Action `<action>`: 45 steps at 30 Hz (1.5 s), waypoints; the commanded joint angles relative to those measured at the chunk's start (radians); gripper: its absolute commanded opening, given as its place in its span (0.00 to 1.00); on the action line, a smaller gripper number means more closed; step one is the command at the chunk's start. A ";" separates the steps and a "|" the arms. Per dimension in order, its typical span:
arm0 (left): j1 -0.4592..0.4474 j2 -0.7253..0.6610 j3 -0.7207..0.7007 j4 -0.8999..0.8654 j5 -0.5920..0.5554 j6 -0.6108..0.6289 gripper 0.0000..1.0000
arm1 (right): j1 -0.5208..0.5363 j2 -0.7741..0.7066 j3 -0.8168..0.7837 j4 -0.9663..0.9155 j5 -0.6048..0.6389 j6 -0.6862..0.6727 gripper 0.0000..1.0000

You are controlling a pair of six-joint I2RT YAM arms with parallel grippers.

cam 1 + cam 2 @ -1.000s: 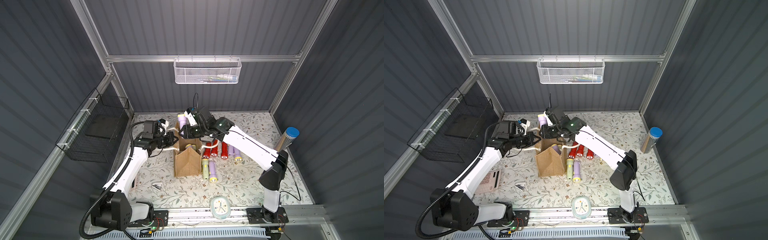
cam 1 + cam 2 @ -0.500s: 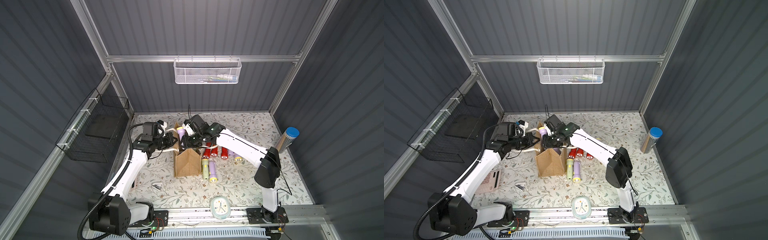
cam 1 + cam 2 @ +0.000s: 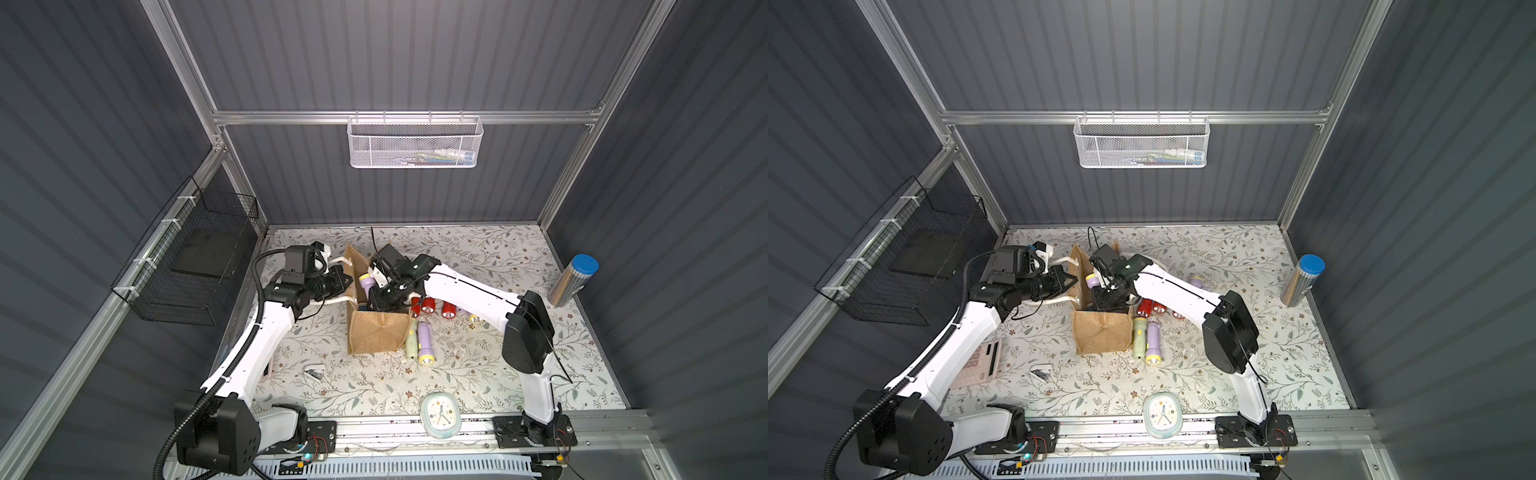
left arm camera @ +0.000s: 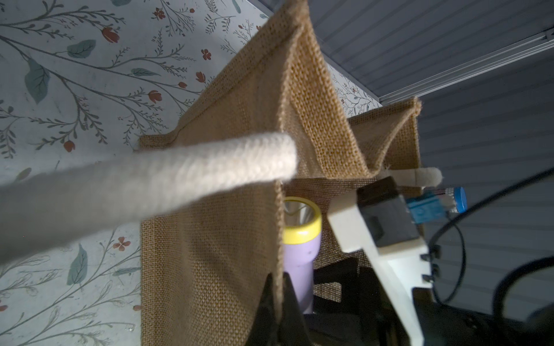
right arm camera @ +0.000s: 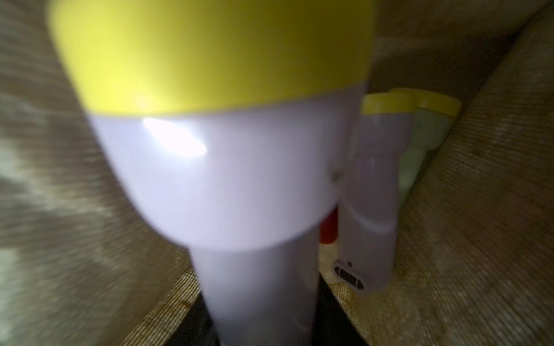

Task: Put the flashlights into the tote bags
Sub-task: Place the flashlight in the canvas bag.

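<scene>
The held flashlight is inside the tote bag's open rim, so my right gripper should keep lowering it and let it go beside the flashlights at the bag's bottom.
The tan burlap tote bag stands near the middle of the floral table. My left gripper is shut on the bag's rim, next to a white rope handle. My right gripper is shut on a lavender flashlight with a yellow head, held head-up inside the bag's mouth. Lying in the bag are a lavender, a pale green and a red flashlight. On the table beside the bag lie red, pale green and lavender flashlights.
A silver cylinder with a blue cap stands at the right edge. A pale clock lies at the front, a pink calculator at the left. A white mesh basket hangs on the back wall, a black wire basket on the left wall.
My right gripper has carried the lavender flashlight forward and down, from above the bag's far side into its mouth. The left gripper has kept its hold on the rim.
</scene>
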 commanded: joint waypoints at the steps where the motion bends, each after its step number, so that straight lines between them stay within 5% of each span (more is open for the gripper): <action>1: 0.010 -0.011 -0.016 0.026 0.007 -0.009 0.00 | 0.011 0.062 0.033 -0.104 0.044 -0.030 0.00; 11: 0.010 -0.002 -0.024 0.037 0.013 -0.005 0.00 | 0.012 0.172 0.122 -0.193 0.089 -0.024 0.06; 16: 0.010 0.007 -0.031 0.038 0.006 -0.002 0.00 | 0.014 0.199 0.158 -0.214 0.083 -0.029 0.30; 25: 0.011 0.018 -0.015 0.012 -0.010 0.023 0.00 | 0.013 0.174 0.217 -0.253 0.109 -0.036 0.56; 28: 0.010 0.017 -0.008 -0.002 -0.020 0.034 0.00 | 0.013 0.127 0.214 -0.223 0.071 -0.061 0.73; 38: 0.013 0.022 0.024 -0.034 -0.044 0.066 0.00 | 0.013 -0.044 0.189 -0.137 0.004 -0.106 0.73; 45: 0.017 0.040 0.058 -0.076 -0.048 0.105 0.00 | 0.011 -0.253 0.052 -0.034 0.101 -0.123 0.80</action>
